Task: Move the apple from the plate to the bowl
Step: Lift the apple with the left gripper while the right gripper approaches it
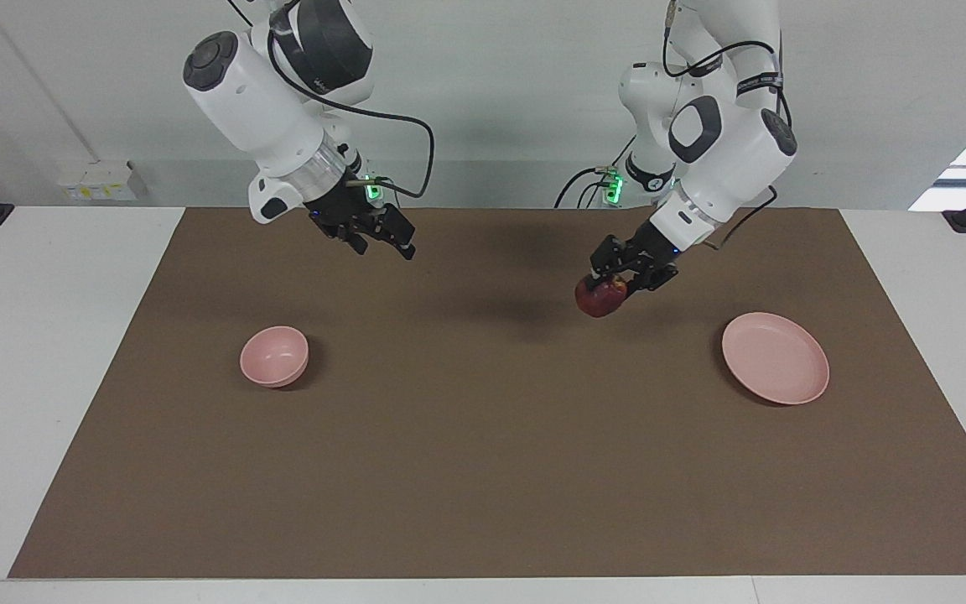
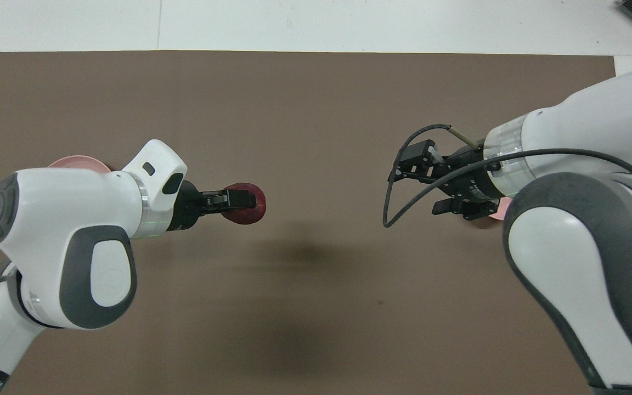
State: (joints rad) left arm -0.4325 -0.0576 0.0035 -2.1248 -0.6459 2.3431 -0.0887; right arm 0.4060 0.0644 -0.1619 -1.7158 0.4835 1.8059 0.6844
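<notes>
Next, I swing my right gripper inward and take the apple [image 2: 259, 203] by its free side, because the bowl [image 1: 274, 356] is far from the apple in my left gripper.
My left gripper [image 1: 615, 283] is shut on the dark red apple [image 1: 599, 299] and holds it in the air over the bare brown mat, off the plate and toward the table's middle. The overhead view also shows the left gripper [image 2: 237, 199] and the apple [image 2: 248, 213]. The pale pink plate [image 1: 775, 358] lies empty at the left arm's end; only its edge [image 2: 74, 161] shows in the overhead view. The small pink bowl [image 1: 274, 356] stands empty at the right arm's end. My right gripper [image 1: 382, 242] hangs open and empty in the air over the mat near the bowl.
A brown mat [image 1: 483, 470] covers most of the white table [image 1: 47, 352]. Power sockets and cables sit along the wall at the robots' end.
</notes>
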